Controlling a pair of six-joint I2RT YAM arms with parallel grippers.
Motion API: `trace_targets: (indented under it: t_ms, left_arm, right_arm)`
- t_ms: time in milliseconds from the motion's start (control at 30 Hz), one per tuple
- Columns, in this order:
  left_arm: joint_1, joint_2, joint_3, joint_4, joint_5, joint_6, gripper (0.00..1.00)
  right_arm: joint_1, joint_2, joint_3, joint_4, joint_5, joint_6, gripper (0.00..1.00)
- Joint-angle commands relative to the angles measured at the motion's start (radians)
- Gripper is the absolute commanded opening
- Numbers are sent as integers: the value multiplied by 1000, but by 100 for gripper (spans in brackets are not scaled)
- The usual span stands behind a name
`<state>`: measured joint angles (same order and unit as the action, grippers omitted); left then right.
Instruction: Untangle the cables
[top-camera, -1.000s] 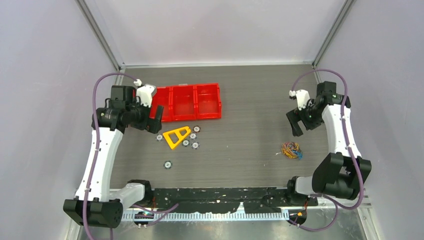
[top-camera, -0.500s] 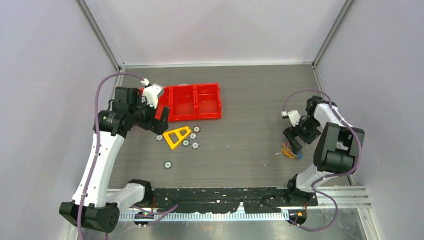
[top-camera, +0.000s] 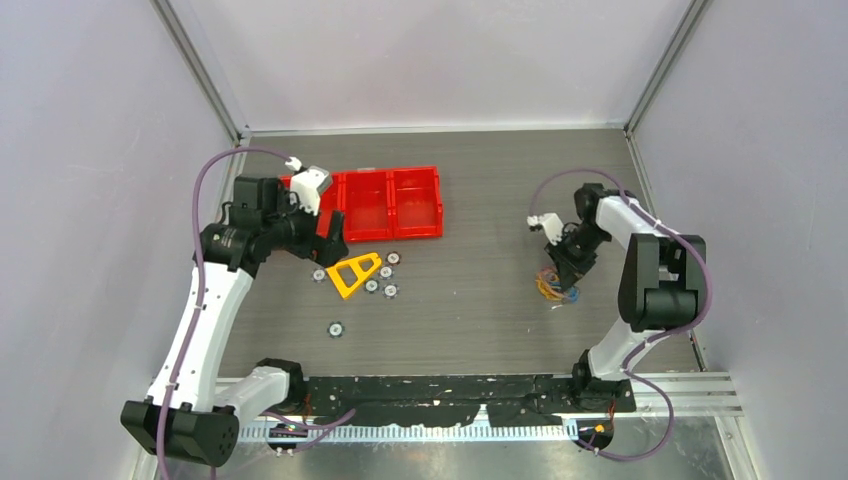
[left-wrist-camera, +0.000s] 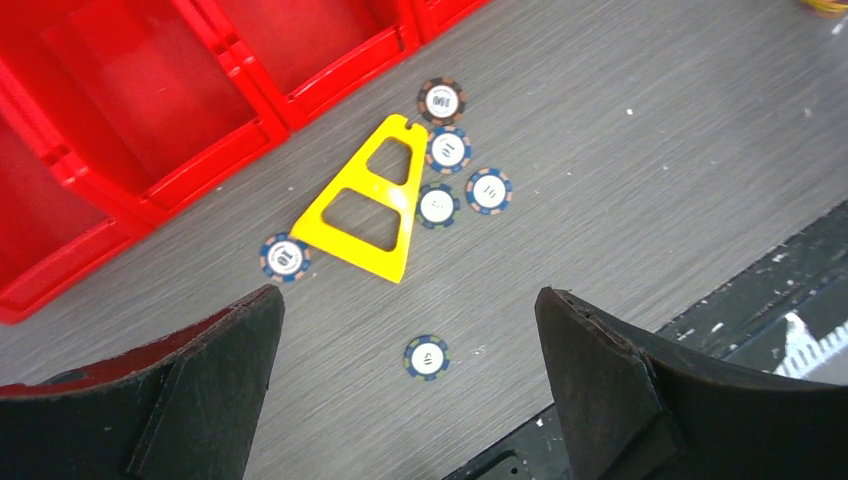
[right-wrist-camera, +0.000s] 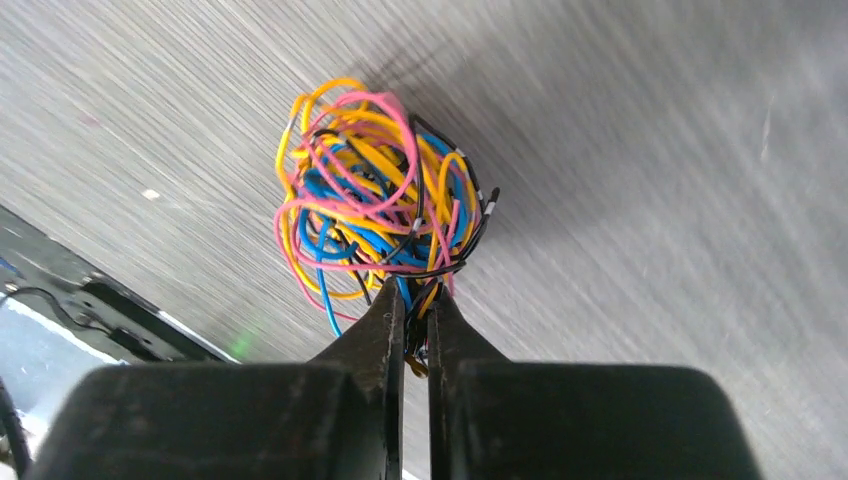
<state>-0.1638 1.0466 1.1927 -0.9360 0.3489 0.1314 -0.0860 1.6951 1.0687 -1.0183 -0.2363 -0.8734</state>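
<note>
My right gripper alone is holding the tangled ball of cables. Next, my left gripper takes the ball before my right gripper pulls the blue and black cables.
The cables form one small ball of orange-yellow, blue, pink and black wires. My right gripper is shut on the lower strands of that ball, which sticks out past the fingertips above the grey table. From above, the cables hang at the right gripper, right of the table's middle. My left gripper stands open at the left, over the chips, with nothing between its fingers.
A red three-compartment tray lies at the back left. In front of it are a yellow triangle frame and several poker chips, with one chip apart. A black strip runs along the near edge.
My right gripper dropped onto the tangle, shut on it and carried it left, away from its spot on the table. The left gripper drifted slightly right and stayed open.
</note>
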Motion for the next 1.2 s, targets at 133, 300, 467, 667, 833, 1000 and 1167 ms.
trace_targets:
  t_ms: [133,300,467,667,833,1000,1167]
  left_arm:
    - [-36,20,9,154,349,-72,99]
    - [-207,32,-63,417,378,-178,92]
    - [-383,140,-50,603,381,-303,90]
    - [-514,192,-168,1018,332,-559,92]
    - [-559,284,-151,1057,274,-647,84]
    - [-556,331,-163,1081,318,-710,39]
    - [-490,304,-248,1246,403,-862,0]
  right_arm:
    - [183,-201,183,-87,-369,129,5]
    - [299,-290,236,-84,-538,229,6]
    - [367,-333,232,-4,-632,359,5]
    - [370,-422,113,319,-786,701,6]
    - [375,-439,15,562,-882,955,5]
    - [374,-438,-1,607,-929,1004,5]
    - [361,-448,9,522,-903,941,64]
